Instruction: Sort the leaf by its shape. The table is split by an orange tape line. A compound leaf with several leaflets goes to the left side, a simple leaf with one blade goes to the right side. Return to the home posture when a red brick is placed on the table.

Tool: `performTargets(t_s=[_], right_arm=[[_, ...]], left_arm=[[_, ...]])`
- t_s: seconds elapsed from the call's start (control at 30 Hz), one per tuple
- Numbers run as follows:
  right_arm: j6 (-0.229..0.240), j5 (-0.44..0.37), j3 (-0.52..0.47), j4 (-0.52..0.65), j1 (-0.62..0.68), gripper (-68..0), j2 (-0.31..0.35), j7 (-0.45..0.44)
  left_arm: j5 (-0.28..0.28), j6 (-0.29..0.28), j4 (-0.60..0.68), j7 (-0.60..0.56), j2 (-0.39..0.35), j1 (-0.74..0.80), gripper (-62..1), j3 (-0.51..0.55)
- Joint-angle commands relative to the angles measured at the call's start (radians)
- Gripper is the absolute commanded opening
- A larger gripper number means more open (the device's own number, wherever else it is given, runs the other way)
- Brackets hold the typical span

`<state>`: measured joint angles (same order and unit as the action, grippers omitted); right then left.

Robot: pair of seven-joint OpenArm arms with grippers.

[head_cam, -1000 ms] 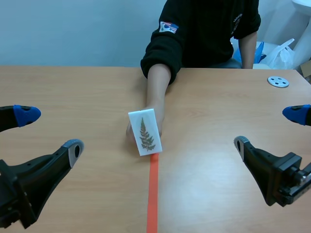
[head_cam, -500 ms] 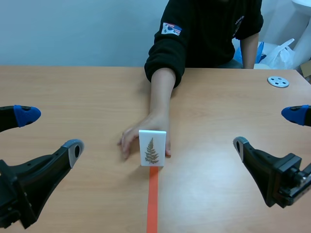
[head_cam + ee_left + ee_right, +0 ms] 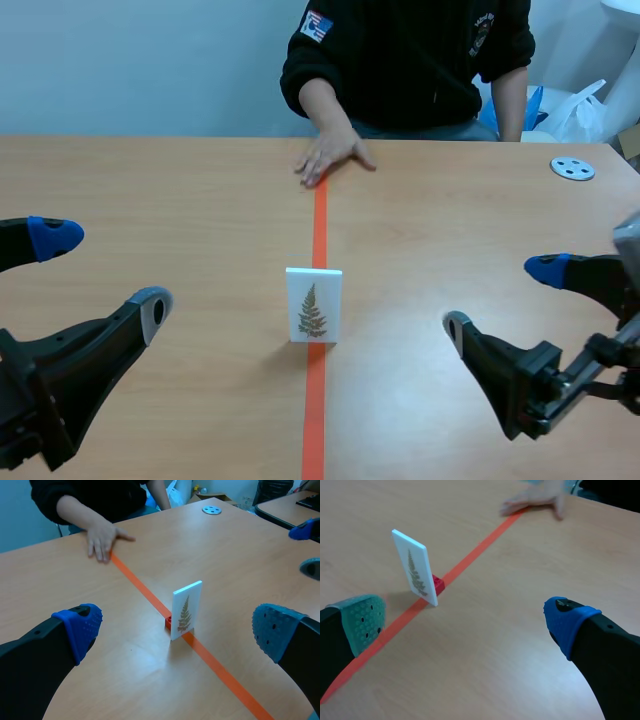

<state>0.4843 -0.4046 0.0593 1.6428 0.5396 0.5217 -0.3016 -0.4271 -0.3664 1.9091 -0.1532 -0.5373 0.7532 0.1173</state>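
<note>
I expect the red brick (image 3: 438, 585) to come along when I lift the card, because the brick sits flush against the back of the white card (image 3: 314, 306).
A white card (image 3: 313, 305) printed with a fern-like leaf of several leaflets stands upright on the orange tape line (image 3: 316, 410) at mid-table. A small red brick (image 3: 169, 622) props it from behind, also seen in the right wrist view (image 3: 438, 584). My left gripper (image 3: 100, 270) hangs open at the near left, well apart from the card. My right gripper (image 3: 505, 298) is open at the near right, closer to the card (image 3: 415, 573). Nothing sits between either pair of fingers.
A person sits across the table with one hand (image 3: 330, 155) flat on the far end of the tape line. A grey disc (image 3: 572, 168) lies at the far right. A white plastic bag (image 3: 580, 110) shows beyond the table edge.
The person stood the card upright on the tape line, let go and drew the hand back to the far edge. My right gripper shifted left toward the card. The left arm kept still.
</note>
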Motion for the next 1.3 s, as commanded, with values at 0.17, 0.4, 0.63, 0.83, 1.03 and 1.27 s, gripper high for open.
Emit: performTargets(t_s=[0.17, 0.4, 0.63, 0.83, 1.03, 1.27], right_arm=[[0.0, 0.091, 0.158, -0.167, -0.203, 0.4, -0.011, -0.088], [-0.001, 0.146, 0.303, -0.404, -0.404, 0.4, -0.105, -0.125], [-0.05, 0.2, 0.439, -0.57, -0.554, 0.4, -0.217, -0.134], [-0.111, 0.229, 0.499, -0.657, -0.634, 0.4, -0.292, -0.135], [-0.111, 0.248, 0.537, -0.689, -0.668, 0.4, -0.331, -0.129], [-0.111, 0.249, 0.565, -0.689, -0.667, -8.0, -0.33, -0.128]], left_arm=[[-0.006, 0.005, 0.016, -0.033, 0.005, -0.003, 1.4, -0.001], [-0.006, 0.005, 0.016, -0.033, 0.01, -0.003, 1.4, -0.001], [-0.002, 0.005, 0.016, -0.033, 0.01, -0.003, 1.4, -0.001], [-0.002, 0.005, 0.016, -0.033, 0.01, -0.003, 1.4, -0.001], [-0.002, 0.005, 0.016, -0.033, 0.01, -0.003, 1.4, -0.001], [-0.002, 0.005, 0.016, -0.033, 0.01, -0.003, 1.4, -0.001]])
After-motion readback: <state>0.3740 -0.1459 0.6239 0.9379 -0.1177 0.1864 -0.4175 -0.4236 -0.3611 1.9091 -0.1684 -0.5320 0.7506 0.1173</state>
